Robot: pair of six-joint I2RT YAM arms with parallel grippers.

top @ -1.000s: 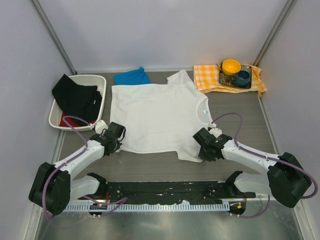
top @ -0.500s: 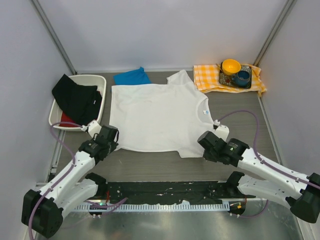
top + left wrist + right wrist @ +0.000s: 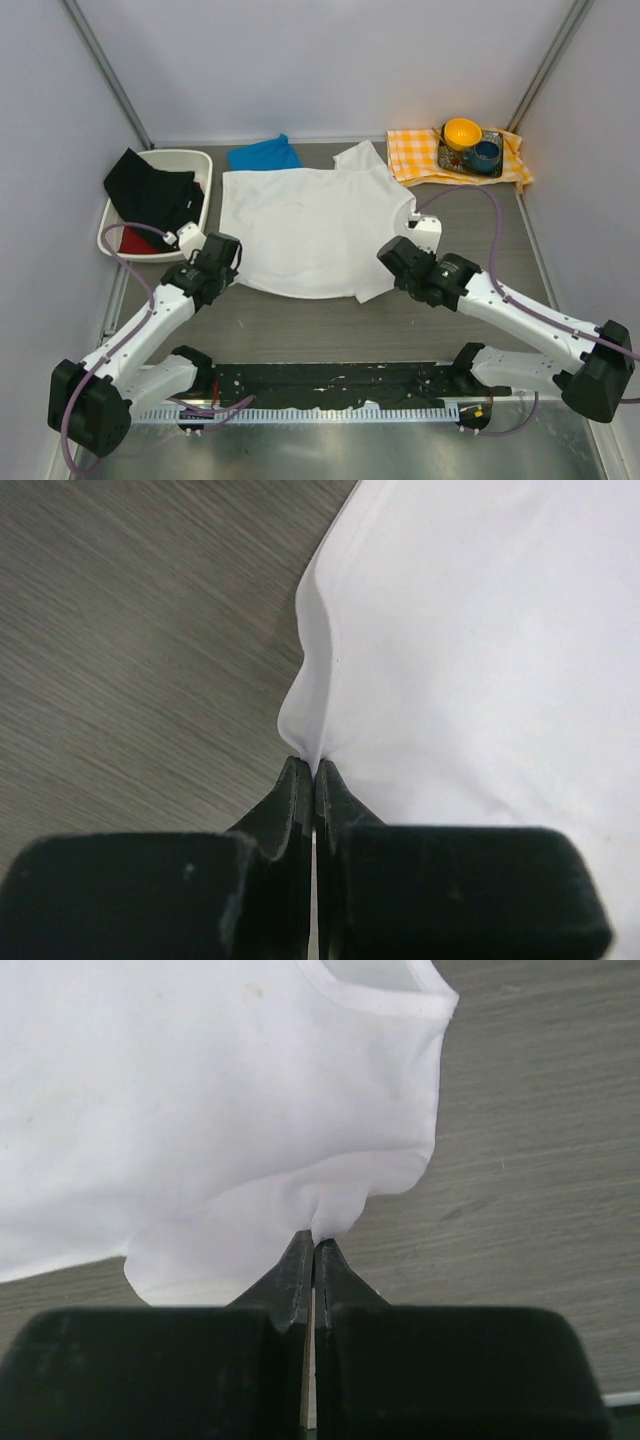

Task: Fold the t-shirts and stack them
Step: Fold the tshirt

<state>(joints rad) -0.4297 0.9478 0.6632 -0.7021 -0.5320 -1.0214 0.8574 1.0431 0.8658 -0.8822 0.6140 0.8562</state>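
The robot's grippers are pinching both ends of the white t-shirt's near edge (image 3: 300, 295), so the left gripper keeps going over the flat body (image 3: 252, 226) and lets go there.
The white t-shirt (image 3: 310, 225) lies spread on the table, its near edge lifted. My left gripper (image 3: 226, 258) is shut on the shirt's near left edge; the left wrist view shows the jaws pinching a white fold (image 3: 318, 720). My right gripper (image 3: 392, 262) is shut on the near right corner by the sleeve; the right wrist view shows cloth (image 3: 330, 1200) pinched at the tips. The blue t-shirt (image 3: 264, 154), a small folded square, lies at the back, just beyond the white one.
A white bin (image 3: 197, 167) with black and red clothes stands at the left. An orange-and-white checked cloth (image 3: 415, 155) at the back right carries a tray with a yellow bowl (image 3: 462, 131) and a blue cup (image 3: 486, 155).
Both grippers have moved away from me, carrying the shirt's near edge up and towards the back. The visible white area has grown shorter front to back.
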